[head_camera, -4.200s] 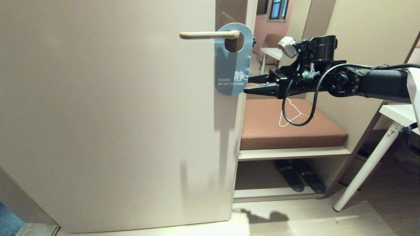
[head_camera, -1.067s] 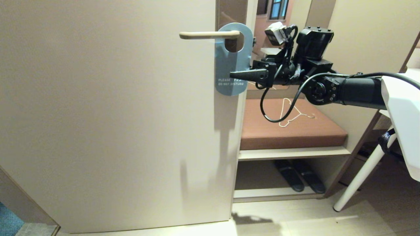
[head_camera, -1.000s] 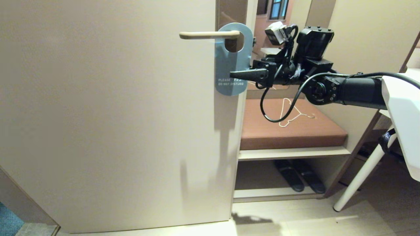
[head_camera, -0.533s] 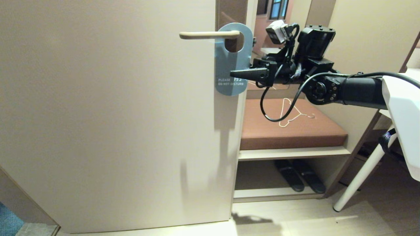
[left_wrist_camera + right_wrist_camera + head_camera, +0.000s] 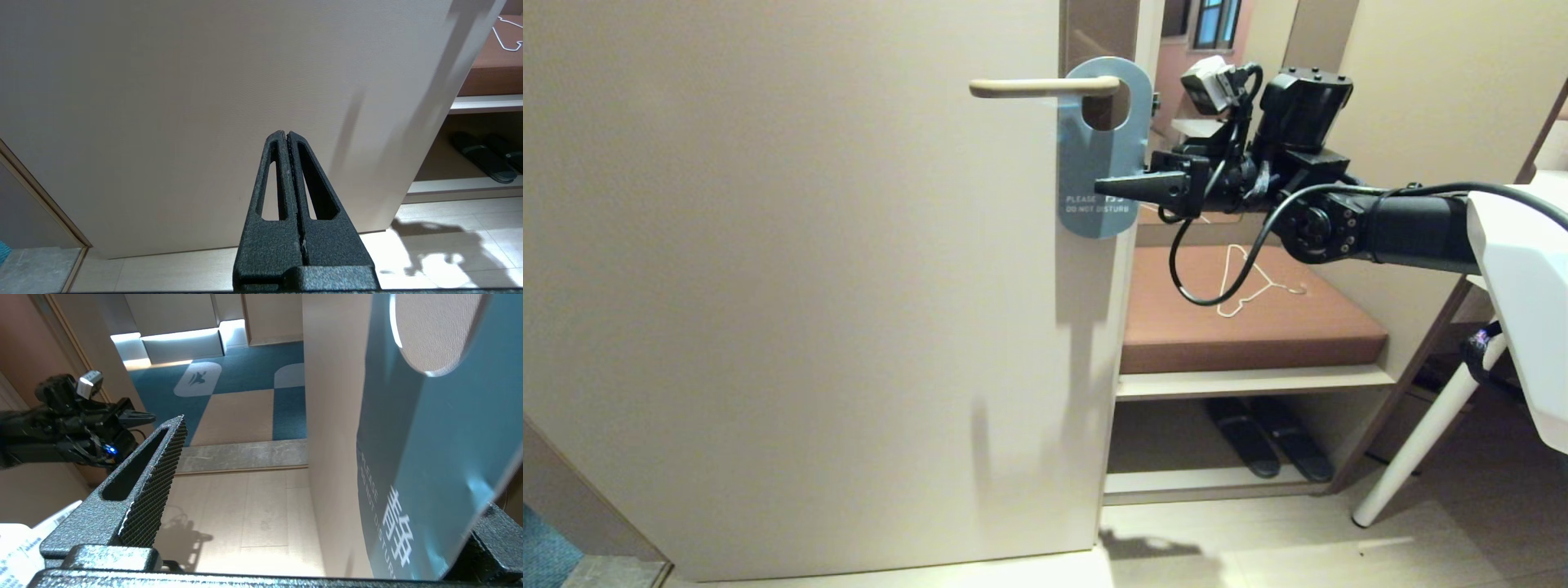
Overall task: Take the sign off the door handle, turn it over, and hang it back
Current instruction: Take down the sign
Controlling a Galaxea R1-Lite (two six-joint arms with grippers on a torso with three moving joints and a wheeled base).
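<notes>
My gripper is going to pull the sign [image 5: 1101, 162], and the sign's hole leaves a wide gap [image 5: 1106, 113] under the cream door handle, so the sign will slide freely to the door handle's tip.
The sign [image 5: 1103, 155] hangs by its round hole on the cream door handle [image 5: 1041, 86], its blue face with "PLEASE DO NOT DISTURB" turned out. My right gripper [image 5: 1104, 186] reaches in level from the right and is open wide around the sign's lower part. One finger [image 5: 155, 473] stands well out in front of the blue face. The other finger [image 5: 496, 539] sits at the near edge of the sign [image 5: 441, 457], mostly hidden by it. Nothing is clamped. My left gripper [image 5: 284, 134] is shut and empty, low down, facing the door.
The beige door [image 5: 809, 286] fills the left. The handle's grey-brown backplate [image 5: 1098, 33] runs up its edge. To the right a white wire hanger [image 5: 1250, 282] lies on a brown bench cushion [image 5: 1258, 343], with dark slippers [image 5: 1266, 445] beneath. A white table leg [image 5: 1429, 433] slants at far right.
Since about four seconds ago my right gripper has risen, rolled over and reached in across the sign's lower part. Over the last second nothing has visibly moved.
</notes>
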